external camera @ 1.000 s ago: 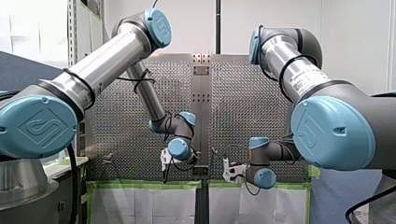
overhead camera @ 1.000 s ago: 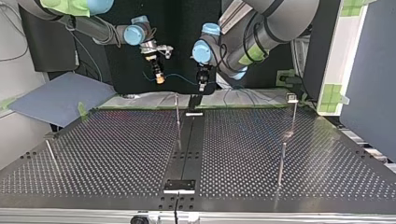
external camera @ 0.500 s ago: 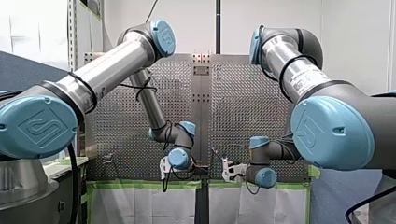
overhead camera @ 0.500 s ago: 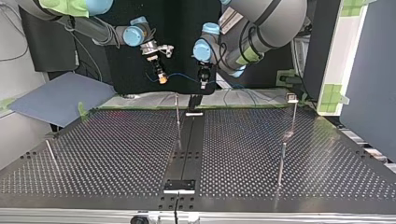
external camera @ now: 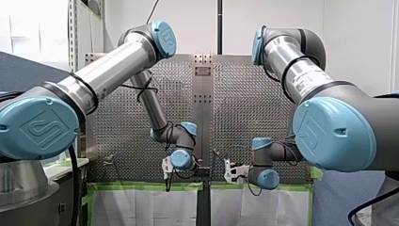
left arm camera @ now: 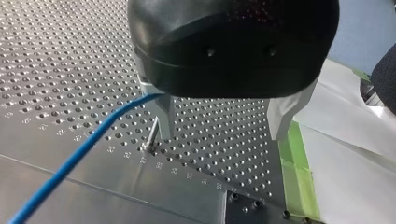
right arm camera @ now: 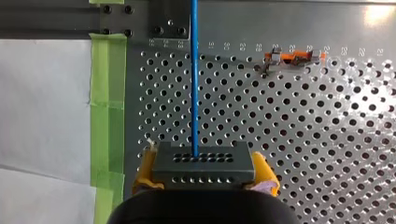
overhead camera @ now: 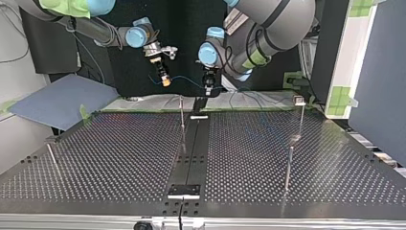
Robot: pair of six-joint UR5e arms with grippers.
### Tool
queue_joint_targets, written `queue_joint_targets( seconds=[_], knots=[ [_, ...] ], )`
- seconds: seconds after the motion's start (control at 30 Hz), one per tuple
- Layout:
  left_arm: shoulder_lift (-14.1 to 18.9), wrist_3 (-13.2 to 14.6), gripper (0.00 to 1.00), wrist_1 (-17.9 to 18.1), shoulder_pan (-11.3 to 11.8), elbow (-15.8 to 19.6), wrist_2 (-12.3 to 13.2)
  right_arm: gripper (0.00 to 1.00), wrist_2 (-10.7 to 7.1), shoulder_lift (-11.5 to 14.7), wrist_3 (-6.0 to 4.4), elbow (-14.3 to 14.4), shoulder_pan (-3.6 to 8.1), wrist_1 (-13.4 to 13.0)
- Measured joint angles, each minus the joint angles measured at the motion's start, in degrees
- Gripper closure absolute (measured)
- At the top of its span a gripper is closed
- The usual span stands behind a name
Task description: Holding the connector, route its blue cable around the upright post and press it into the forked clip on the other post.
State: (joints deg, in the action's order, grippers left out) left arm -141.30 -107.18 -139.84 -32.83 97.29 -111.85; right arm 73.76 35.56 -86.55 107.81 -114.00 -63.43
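Note:
The blue cable (right arm camera: 194,74) comes out of the connector (right arm camera: 198,164) in one smooth, even run, so I expect it to slant aside in a shallow bow when I carry it.
In the right wrist view my right gripper (right arm camera: 204,156) is shut with yellow pads (right arm camera: 264,169) on a dark grey connector (right arm camera: 210,175). Its blue cable (right arm camera: 194,84) runs straight ahead over the perforated table. An orange forked clip (right arm camera: 292,57) lies ahead and to one side. In the left wrist view my left gripper (left arm camera: 224,122) stands open, with nothing between its metal fingers (left arm camera: 166,116). The blue cable (left arm camera: 79,154) runs past the outside of one finger, above a thin post (left arm camera: 152,135). In the top view the cable (overhead camera: 184,78) sags between my right gripper (overhead camera: 164,79) and my left gripper (overhead camera: 209,87).
Thin upright posts stand on the perforated table (overhead camera: 119,158): one near the far middle (overhead camera: 182,112), two at the top view's right (overhead camera: 301,117) (overhead camera: 288,167), and a leaning one at its left (overhead camera: 52,160). Green tape (right arm camera: 108,107) and white sheeting edge the table.
My left arm's wrist has dropped a little towards the table edge and its gripper has shifted slightly. My right gripper has barely moved and keeps its hold on the connector.

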Motion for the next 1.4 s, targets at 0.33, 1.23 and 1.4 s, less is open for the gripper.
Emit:
queue_joint_targets(
  seconds=[0.33, 1.23, 1.4],
  knots=[
    [0.0, 2.8, 1.0, 0.5, 0.0, 0.0, -2.6, 1.0, 0.03, 0.0, 0.05, 0.0, 0.45, 0.1],
    [0.0, 6.6, 0.99, 1.3, -1.1, 0.0, -5.8, 1.0, 0.26, 0.0, -0.04, 0.0, 0.74, 0.2],
    [0.0, 8.1, 0.99, 1.9, -1.5, 0.0, -6.8, 1.0, 0.48, 0.0, -0.04, 0.0, 1.16, 0.2]
  ],
)
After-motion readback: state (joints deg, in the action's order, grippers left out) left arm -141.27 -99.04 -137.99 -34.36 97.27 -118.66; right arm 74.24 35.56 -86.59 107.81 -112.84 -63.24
